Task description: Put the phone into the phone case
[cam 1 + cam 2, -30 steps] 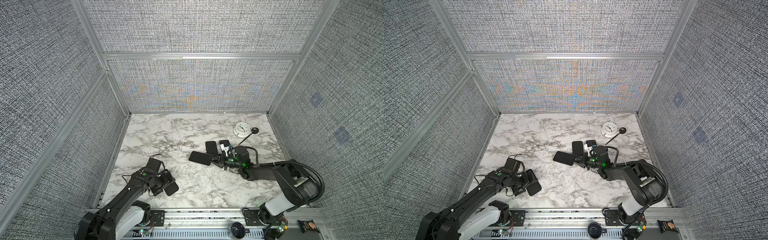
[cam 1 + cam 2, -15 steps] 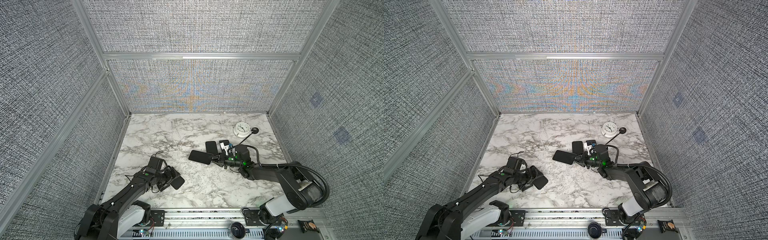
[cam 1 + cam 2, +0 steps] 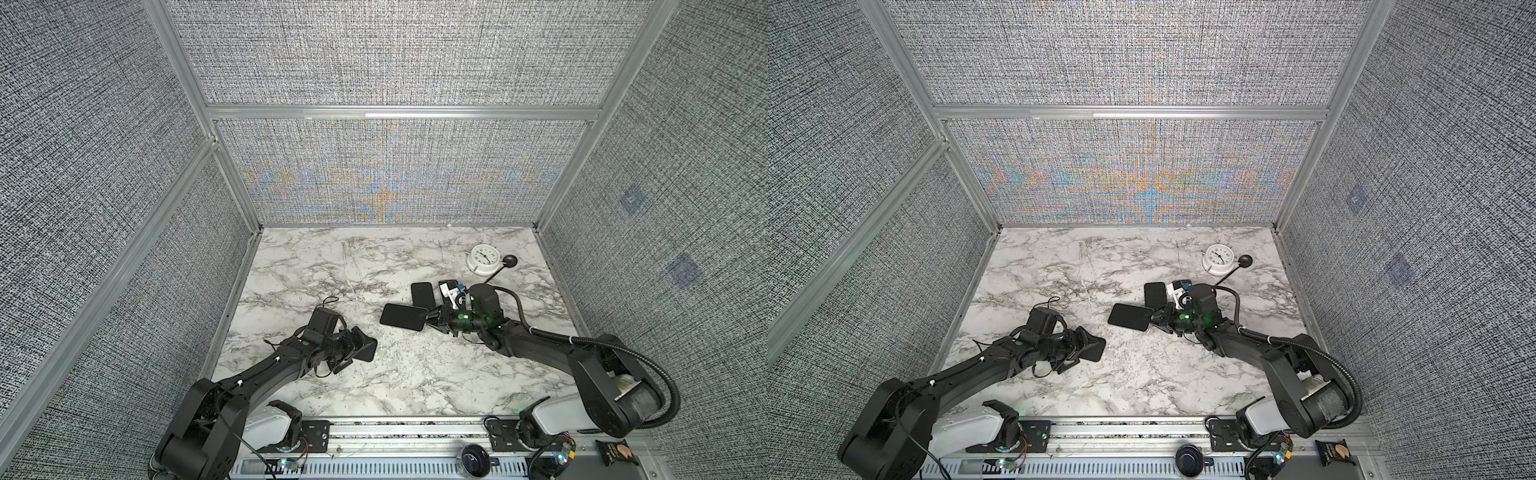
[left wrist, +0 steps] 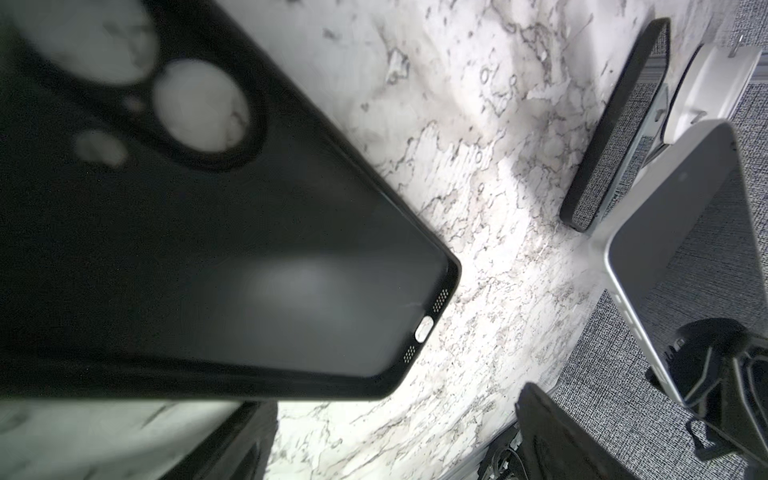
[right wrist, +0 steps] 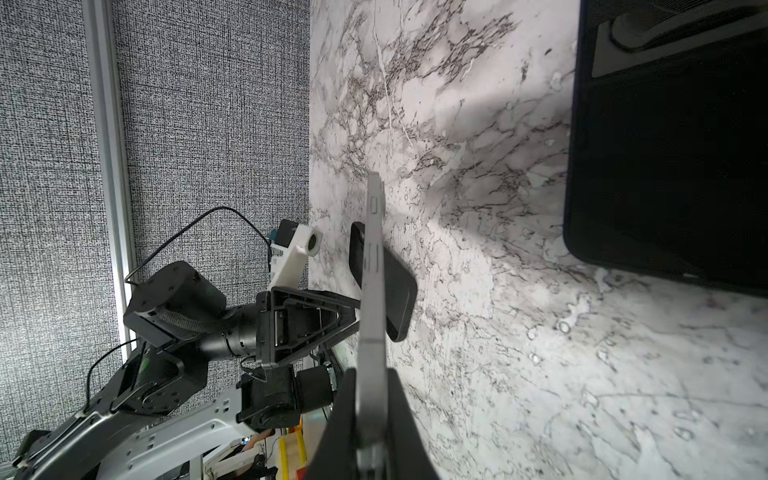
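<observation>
My left gripper is hanging over the case's camera holes (image 4: pixel 201 104). It should move back before my right gripper lowers the phone into the case's open inside (image 4: pixel 272 280).
The phone (image 3: pixel 403 316) is a silver-edged slab with a dark screen. My right gripper (image 3: pixel 430 322) is shut on one short end of it, and the phone juts out leftward over the table; the right wrist view shows it edge-on (image 5: pixel 372 291). The black phone case (image 3: pixel 366 350), with round camera holes, is tilted and raised off the marble between the widely spread jaws of my left gripper (image 3: pixel 357 349). Its open inside (image 4: pixel 208 249) faces the left wrist camera, with the phone (image 4: pixel 681 232) beyond it. A gap of table separates case and phone.
A second dark slab (image 3: pixel 422 293) lies flat just behind the phone. A white clock (image 3: pixel 482 259) and a black ball-headed rod (image 3: pixel 509 262) stand at the back right. Grey fabric walls enclose the marble table (image 3: pixel 332 266) on three sides.
My left arm has carried the case to the right and farther from the front edge, closer to the phone. The right gripper and the phone have stayed almost still.
</observation>
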`<action>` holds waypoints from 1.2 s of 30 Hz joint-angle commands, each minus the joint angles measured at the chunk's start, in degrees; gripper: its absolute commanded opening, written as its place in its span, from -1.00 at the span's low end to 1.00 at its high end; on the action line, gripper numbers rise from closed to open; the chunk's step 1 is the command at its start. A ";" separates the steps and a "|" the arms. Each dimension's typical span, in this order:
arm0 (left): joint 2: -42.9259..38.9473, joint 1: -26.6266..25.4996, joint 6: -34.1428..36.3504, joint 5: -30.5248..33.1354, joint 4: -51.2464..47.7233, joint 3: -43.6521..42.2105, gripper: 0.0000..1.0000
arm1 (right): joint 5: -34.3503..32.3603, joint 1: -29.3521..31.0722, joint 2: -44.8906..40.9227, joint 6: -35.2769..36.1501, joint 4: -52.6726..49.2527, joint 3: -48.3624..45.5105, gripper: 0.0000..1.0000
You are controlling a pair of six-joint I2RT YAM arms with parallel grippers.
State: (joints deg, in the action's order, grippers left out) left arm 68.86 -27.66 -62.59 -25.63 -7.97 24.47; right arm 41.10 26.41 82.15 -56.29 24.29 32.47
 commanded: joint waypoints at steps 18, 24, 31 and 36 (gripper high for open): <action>-10.23 10.52 12.30 10.54 -17.46 6.13 0.84 | 6.69 3.76 4.07 5.78 -7.37 7.11 -0.95; -4.99 16.61 17.42 8.17 -14.59 6.99 0.84 | 9.35 6.18 9.24 4.49 -6.33 11.40 -0.95; 3.50 19.26 19.60 3.30 -9.51 9.14 0.83 | 10.53 8.08 12.59 6.05 -9.70 16.18 -0.96; 8.13 19.31 19.64 -2.17 -7.64 9.13 0.76 | 11.60 8.90 15.62 4.97 -8.65 17.77 -0.95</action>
State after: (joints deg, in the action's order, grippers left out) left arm 75.44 -8.47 -43.90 -23.27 -18.13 34.00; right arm 50.19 34.94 96.82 -51.13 14.37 49.43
